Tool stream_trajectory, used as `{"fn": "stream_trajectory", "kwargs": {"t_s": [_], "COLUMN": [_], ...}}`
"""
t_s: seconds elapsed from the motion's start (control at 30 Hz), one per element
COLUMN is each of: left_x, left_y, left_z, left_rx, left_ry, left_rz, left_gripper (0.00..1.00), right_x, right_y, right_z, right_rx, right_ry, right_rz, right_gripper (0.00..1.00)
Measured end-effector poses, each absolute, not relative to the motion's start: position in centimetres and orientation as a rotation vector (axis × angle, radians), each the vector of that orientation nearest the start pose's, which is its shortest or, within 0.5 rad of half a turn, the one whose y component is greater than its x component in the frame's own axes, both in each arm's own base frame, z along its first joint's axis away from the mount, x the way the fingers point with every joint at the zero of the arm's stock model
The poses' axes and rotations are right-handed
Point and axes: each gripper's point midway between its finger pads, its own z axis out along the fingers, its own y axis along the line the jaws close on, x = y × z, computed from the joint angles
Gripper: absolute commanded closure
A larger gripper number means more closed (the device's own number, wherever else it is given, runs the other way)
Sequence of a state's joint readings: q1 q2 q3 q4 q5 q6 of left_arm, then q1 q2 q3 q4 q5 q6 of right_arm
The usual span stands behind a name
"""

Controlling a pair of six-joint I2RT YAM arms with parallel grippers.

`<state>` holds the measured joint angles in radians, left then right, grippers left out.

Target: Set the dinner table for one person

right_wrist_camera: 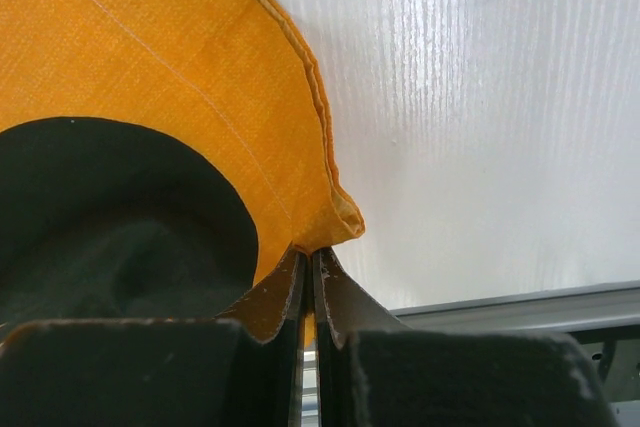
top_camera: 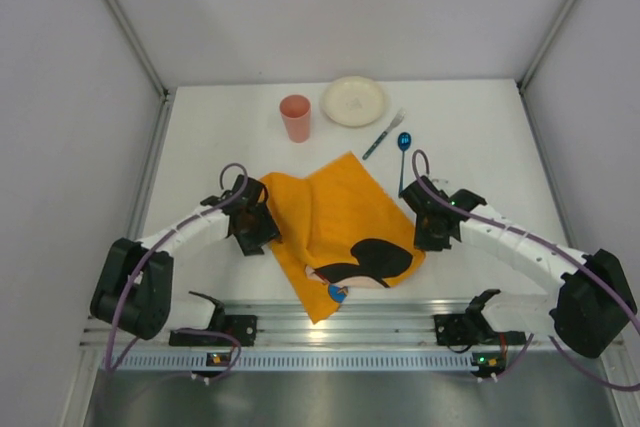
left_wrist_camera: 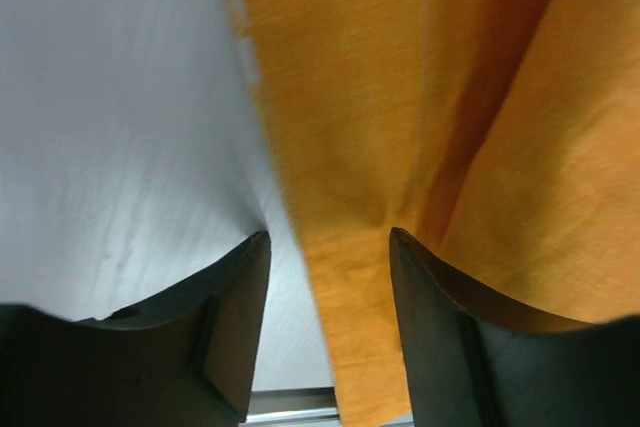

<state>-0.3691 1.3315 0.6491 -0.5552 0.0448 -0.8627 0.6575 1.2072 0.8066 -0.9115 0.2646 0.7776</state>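
Observation:
The mat's edge [top_camera: 384, 192] angles away from the blue spoon. Next, my right gripper lets go of the mat's near corner and draws the mat's far corner [top_camera: 351, 159] out straight.
An orange cloth mat [top_camera: 335, 222] with a black cartoon-mouse print lies rumpled on the white dinner table [top_camera: 480, 147], near its front edge. My right gripper [top_camera: 428, 237] is shut on the mat's right corner [right_wrist_camera: 335, 217], pinching its hem. My left gripper [top_camera: 262, 237] is open at the mat's left edge [left_wrist_camera: 360, 277]; the hem lies between the jaws. A pink cup [top_camera: 296, 117], a cream plate [top_camera: 353, 100], a fork [top_camera: 383, 133] and a blue spoon [top_camera: 403, 152] stand at the back of the table.
Metal frame posts rise at the table's far corners. An aluminium rail [top_camera: 340, 327] with the arm bases runs along the near edge; it shows in the right wrist view [right_wrist_camera: 520, 307].

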Motion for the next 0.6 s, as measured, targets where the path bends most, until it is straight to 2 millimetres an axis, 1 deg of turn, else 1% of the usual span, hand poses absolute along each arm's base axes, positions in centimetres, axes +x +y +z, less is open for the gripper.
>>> {"fn": "stream_trajectory", "kwargs": {"t_s": [0.07, 0.13, 0.2, 0.23, 0.33, 0.4, 0.43, 0.47, 0.53, 0.6], "left_x": [22.1, 23.1, 24.2, 24.7, 26.3, 27.1, 27.4, 27.7, 28.3, 29.2], "left_y": [-13.3, -14.3, -15.4, -16.0, -17.5, -17.5, -17.2, -16.6, -14.8, -12.2], "left_z": [1.7, 1.6, 1.6, 1.5, 1.6, 1.7, 1.8, 1.9, 2.1, 3.0], "left_rx": [-0.681, -0.669, -0.646, -0.631, -0.575, -0.531, -0.501, -0.474, -0.429, -0.417], "left_ry": [2.785, 2.776, 2.764, 2.761, 2.769, 2.775, 2.779, 2.785, 2.797, 2.799], "left_rz": [-0.373, -0.42, -0.472, -0.495, -0.536, -0.495, -0.451, -0.391, -0.267, -0.157], "left_gripper": [0.51, 0.62, 0.77, 0.99, 1.0, 1.0, 1.0, 1.0, 1.0, 1.0], "right_x": [17.8, 17.9, 18.1, 18.2, 18.6, 18.8, 18.8, 18.8, 18.8, 18.7], "right_y": [11.3, 11.0, 10.7, 10.4, 9.6, 9.1, 8.8, 8.6, 8.3, 8.0], "right_z": [7.0, 7.0, 7.1, 7.1, 7.4, 7.6, 7.7, 7.9, 8.0, 8.1], "right_rx": [0.209, 0.206, 0.21, 0.214, 0.24, 0.266, 0.279, 0.293, 0.323, 0.354], "right_ry": [2.767, 2.768, 2.765, 2.762, 2.752, 2.742, 2.738, 2.735, 2.733, 2.745], "right_rz": [-0.046, -0.052, -0.057, -0.059, -0.063, -0.064, -0.063, -0.062, -0.055, -0.041], "right_gripper": [1.0, 1.0, 1.0, 1.0, 1.0, 1.0, 1.0, 1.0, 1.0, 1.0]}}
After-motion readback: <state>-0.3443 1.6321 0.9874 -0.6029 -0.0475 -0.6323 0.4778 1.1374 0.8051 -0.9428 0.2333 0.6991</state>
